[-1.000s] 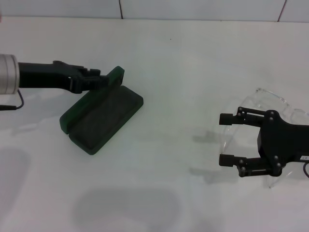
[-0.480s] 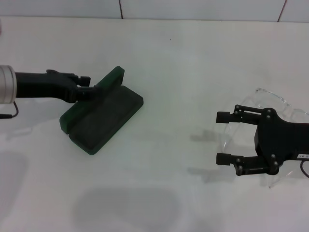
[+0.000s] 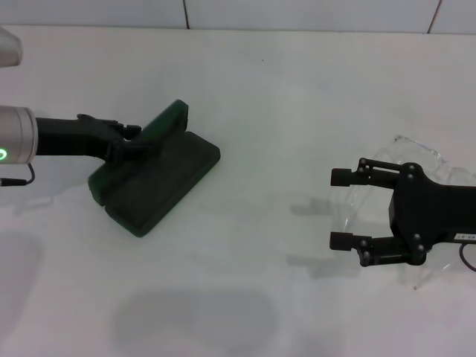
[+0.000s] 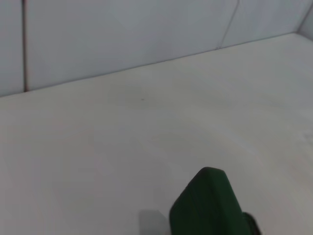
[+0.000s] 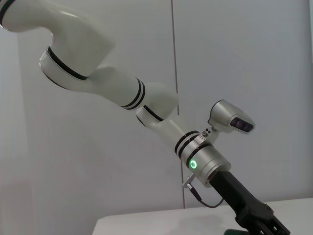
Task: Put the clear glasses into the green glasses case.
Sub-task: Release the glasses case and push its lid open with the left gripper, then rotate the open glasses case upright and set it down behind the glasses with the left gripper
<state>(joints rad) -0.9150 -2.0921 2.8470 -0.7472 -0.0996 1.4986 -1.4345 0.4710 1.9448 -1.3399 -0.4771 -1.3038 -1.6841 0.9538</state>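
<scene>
The open green glasses case (image 3: pixel 166 183) sits at a slant, far from the clear glasses, so my left gripper should bring it by the lid to the middle (image 3: pixel 291 149) and straighten it.
The green glasses case (image 3: pixel 160 182) lies open on the white table at the left, its dark lining facing up. Its lid (image 3: pixel 168 121) leans back on the far side. My left gripper (image 3: pixel 132 143) reaches in from the left and is part open at the lid's edge. A corner of that lid (image 4: pixel 210 205) shows at the bottom of the left wrist view. The clear glasses (image 3: pixel 428 158) lie at the right, largely hidden under my right gripper (image 3: pixel 339 208). That gripper is open, and one end of the clear frame shows between its fingers.
The table (image 3: pixel 282 97) is white and runs back to a pale tiled wall. The right wrist view shows my left arm (image 5: pixel 146 107) stretching across to the case.
The left gripper has drawn back to the left and down, tipping the lid further open. The right gripper has shifted slightly left and farther back, still open.
</scene>
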